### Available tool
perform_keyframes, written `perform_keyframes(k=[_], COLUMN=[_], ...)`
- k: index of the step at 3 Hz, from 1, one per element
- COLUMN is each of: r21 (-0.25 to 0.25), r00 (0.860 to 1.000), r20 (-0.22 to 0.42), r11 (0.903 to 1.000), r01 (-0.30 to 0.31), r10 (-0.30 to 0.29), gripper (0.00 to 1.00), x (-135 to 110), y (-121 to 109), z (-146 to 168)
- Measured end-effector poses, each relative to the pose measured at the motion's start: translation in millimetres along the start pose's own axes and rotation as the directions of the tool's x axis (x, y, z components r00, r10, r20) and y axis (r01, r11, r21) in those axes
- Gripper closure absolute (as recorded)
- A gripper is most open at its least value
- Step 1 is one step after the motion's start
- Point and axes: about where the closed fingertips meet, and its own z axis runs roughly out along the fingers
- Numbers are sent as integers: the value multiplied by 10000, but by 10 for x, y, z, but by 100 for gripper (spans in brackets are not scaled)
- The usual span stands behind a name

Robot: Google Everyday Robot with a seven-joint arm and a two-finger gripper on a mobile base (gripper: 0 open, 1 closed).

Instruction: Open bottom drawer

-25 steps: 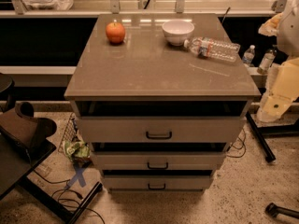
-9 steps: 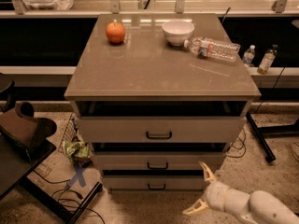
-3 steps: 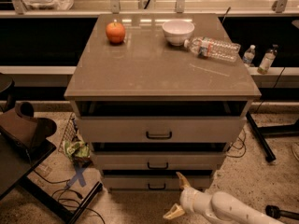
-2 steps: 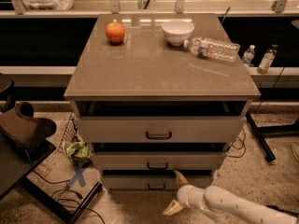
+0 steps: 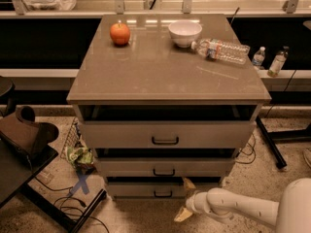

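The gap of my gripper's open fingers [image 5: 182, 199] is level with the bottom drawer's handle [image 5: 162, 193]. I should keep moving toward the handle until the fingers are around it.
The cabinet has three grey-beige drawer fronts with black bar handles. The bottom drawer [image 5: 136, 190] is the lowest and slimmest, just above the floor, and its handle [image 5: 163, 194] sits at its middle. It looks shut. My gripper [image 5: 185, 199] reaches in from the lower right on a white arm [image 5: 233, 208]. It is open, with one finger [image 5: 188, 183] up at the drawer's top edge and the other down by the floor. It is just right of the handle, not closed on it.
On the cabinet top [image 5: 165, 67] stand an apple [image 5: 119, 33], a white bowl [image 5: 184, 32] and a lying water bottle [image 5: 221, 50]. A dark stand [image 5: 24, 135], cables and a green bag [image 5: 77, 155] are at the left. A black base leg [image 5: 269, 142] is on the right.
My arm has moved down near the floor in front of the cabinet. The open gripper has come from up at the right of the cabinet top to just beside the bottom drawer's handle. The drawers have not moved.
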Motion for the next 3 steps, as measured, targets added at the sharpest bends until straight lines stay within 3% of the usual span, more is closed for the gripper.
perform_keyframes(k=[1, 2, 3], r21=[-1, 150, 150], r00=[10000, 9989, 9989], r20=[1, 185, 184], r11=[10000, 9990, 9990], r01=[0, -431, -430], r10=[0, 428, 427], gripper=[0, 0, 0], x=[0, 34, 34], y=[0, -114, -114], z=[0, 296, 297])
